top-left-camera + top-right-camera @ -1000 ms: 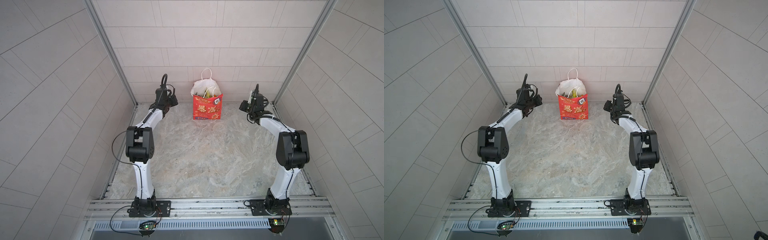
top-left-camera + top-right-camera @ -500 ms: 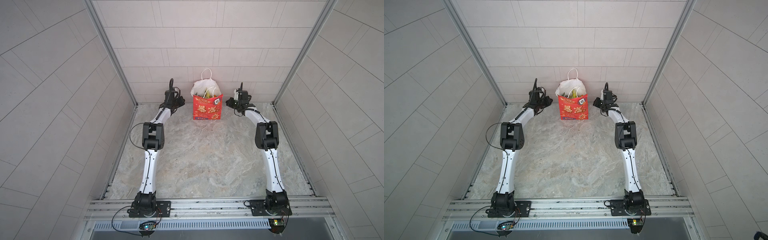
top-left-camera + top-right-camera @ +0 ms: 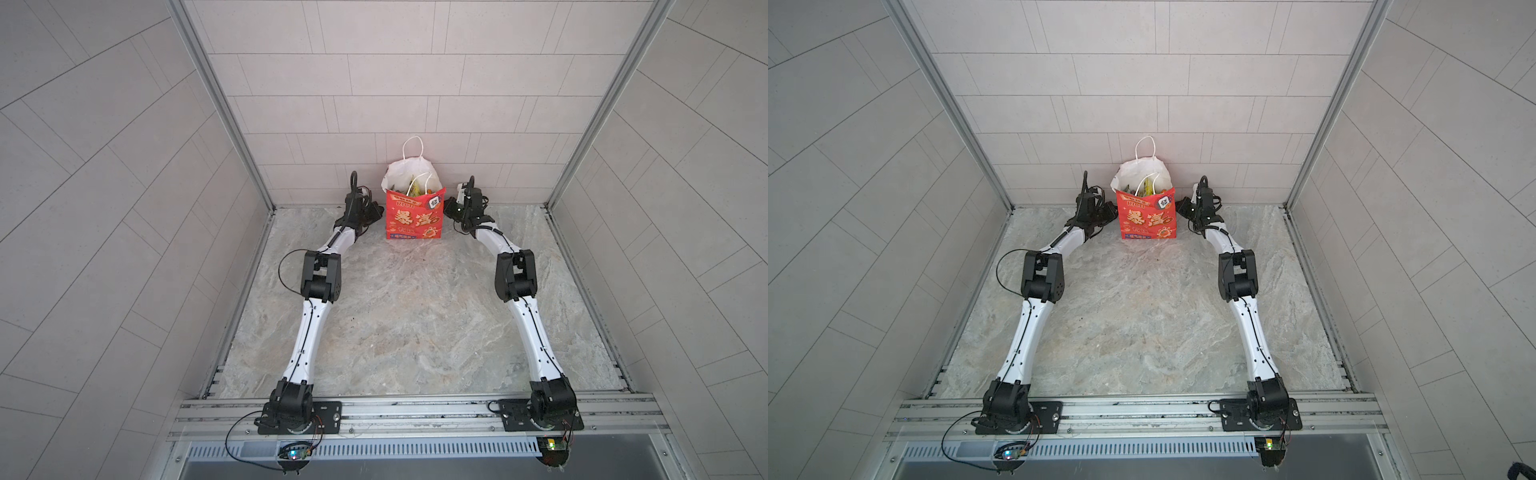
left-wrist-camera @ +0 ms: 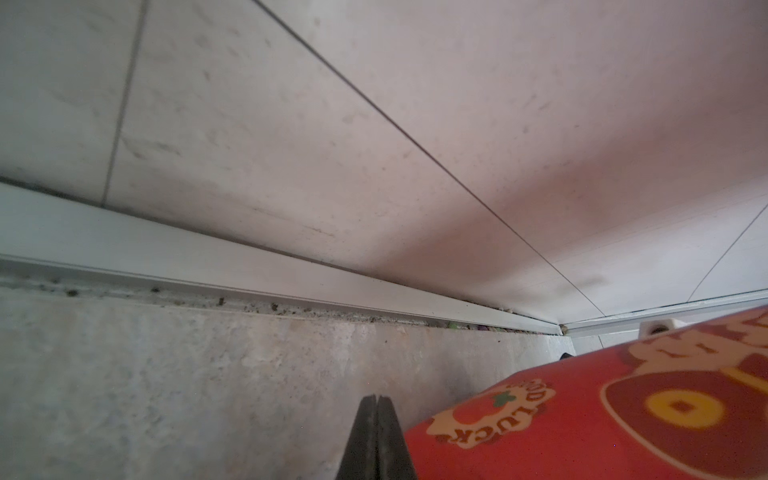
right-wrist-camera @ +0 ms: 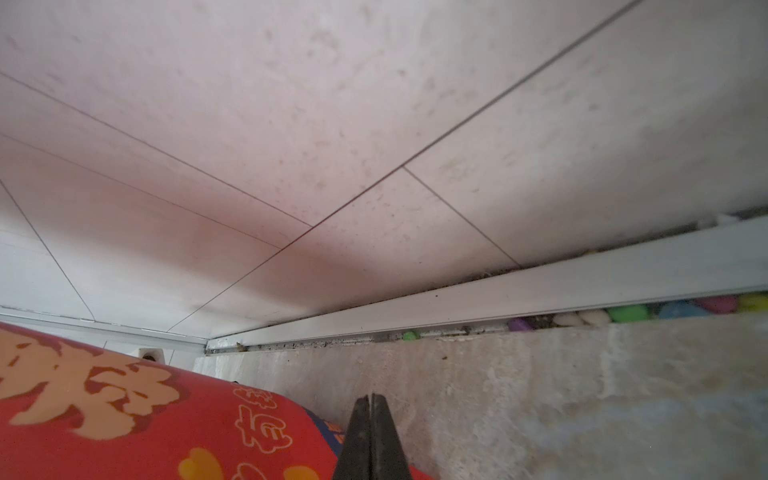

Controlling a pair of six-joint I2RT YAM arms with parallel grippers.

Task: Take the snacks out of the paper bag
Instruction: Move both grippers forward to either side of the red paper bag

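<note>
Both grippers press the paper bag's sides (image 3: 440,217) low down, so my right gripper should keep pulling the paper bag back toward my base (image 3: 416,264) until it clears the rear wall.
The red paper bag (image 3: 413,216) (image 3: 1148,218) stands upright at the back middle against the rear wall, with its white cord handles up. Yellow and green snacks (image 3: 415,190) (image 3: 1144,189) show in its open mouth; most of them are hidden inside. My left gripper (image 3: 377,209) (image 3: 1111,208) sits low beside the bag's left side, shut with nothing in it. My right gripper (image 3: 449,208) (image 3: 1181,206) sits low beside the bag's right side, also shut and empty. In the wrist views the left gripper (image 4: 377,401) and the right gripper (image 5: 370,399) have their jaws pressed together, right next to the bag's red wall (image 4: 623,415) (image 5: 124,415).
The tiled rear wall (image 3: 415,112) stands right behind the bag, with a white rail (image 4: 249,266) (image 5: 540,291) along its foot. Small coloured bits (image 5: 627,312) lie in the gap under the rail. The marbled tabletop (image 3: 415,316) stretches forward to the metal base rail (image 3: 415,409).
Both arms have stretched forward and swung inward. Their grippers have come from the outer sides down to the bag's two sides. The bag has not moved.
</note>
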